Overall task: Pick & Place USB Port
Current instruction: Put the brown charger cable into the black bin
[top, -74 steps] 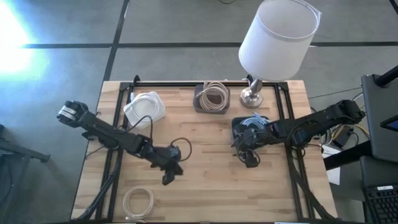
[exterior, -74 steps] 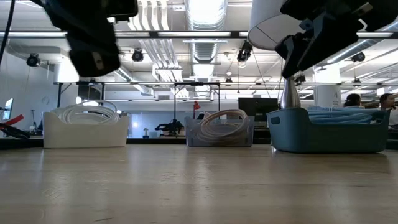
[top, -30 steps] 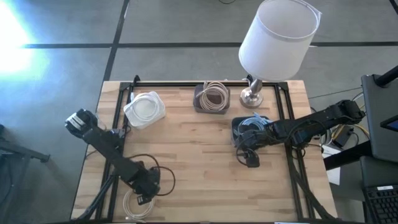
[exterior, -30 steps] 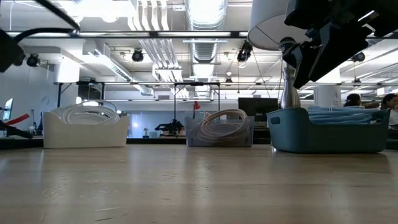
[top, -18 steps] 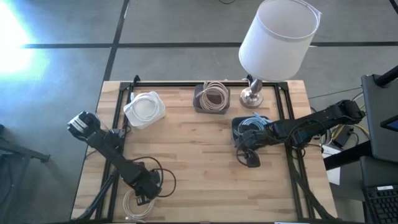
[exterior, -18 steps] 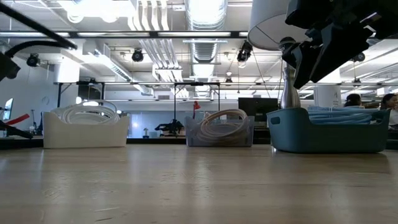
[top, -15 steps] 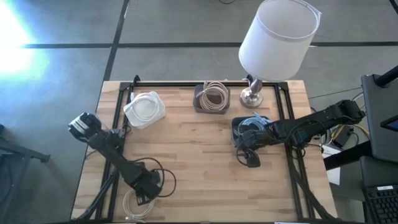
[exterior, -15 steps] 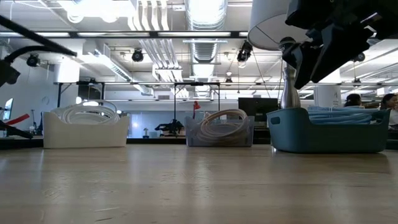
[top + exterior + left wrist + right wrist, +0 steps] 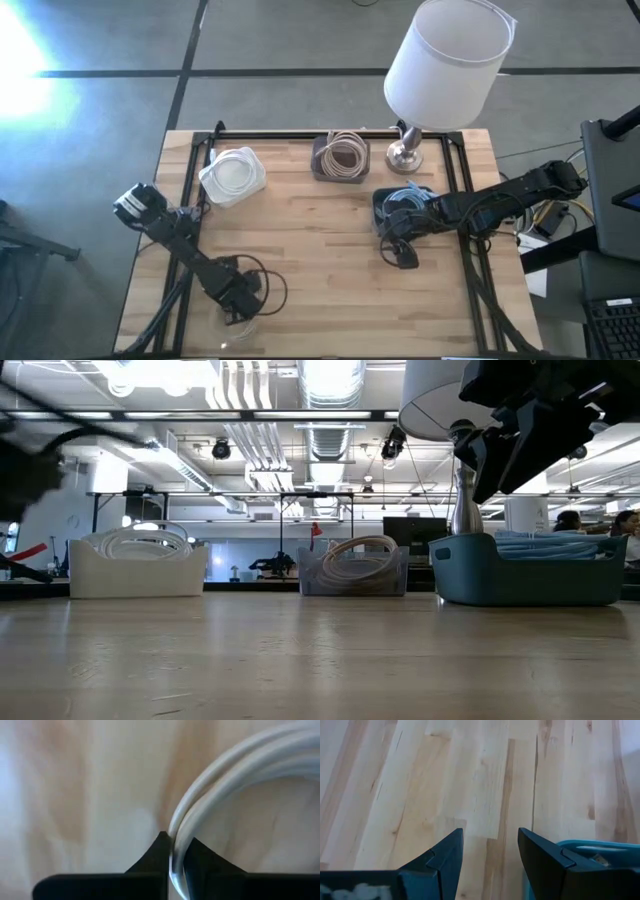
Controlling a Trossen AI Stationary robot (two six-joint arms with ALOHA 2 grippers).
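Observation:
I keep carrying the coil to the grey bin [image 9: 341, 159] until it rests there, because my left gripper holds the coil's strands [image 9: 192, 810] together and the way is clear.
A coiled white cable [image 9: 225, 775] lies near the table's near left corner, and in the high view my left gripper [image 9: 240, 305] covers most of it. In the left wrist view my left gripper [image 9: 177, 845] is shut on strands of the coil. My right gripper [image 9: 400, 252] hangs open above bare wood just in front of the blue bin [image 9: 405, 205]. It shows at the upper right in the low view [image 9: 520, 430] and touches nothing. No other USB part shows. My left gripper pinches two or three white strands of the coil's loop [image 9: 176, 832] between its two fingertips [image 9: 161, 845]. It comes from above, pointing down. The rest of the loop curves away over the wood close below. I cannot tell whether the coil is lifted.
A white bin of white cable [image 9: 232, 175], a grey bin of beige cable [image 9: 342, 158] and a lamp [image 9: 445, 60] with a metal base [image 9: 405, 152] stand along the far side. The middle of the table [image 9: 320, 250] is bare wood. A black frame rail [image 9: 190, 190] runs along the left side.
My left gripper has moved slightly toward the table's right and come down onto the white coil near the near left corner. The coil, which showed beside the gripper before, is now mostly covered by it. The right arm has kept still.

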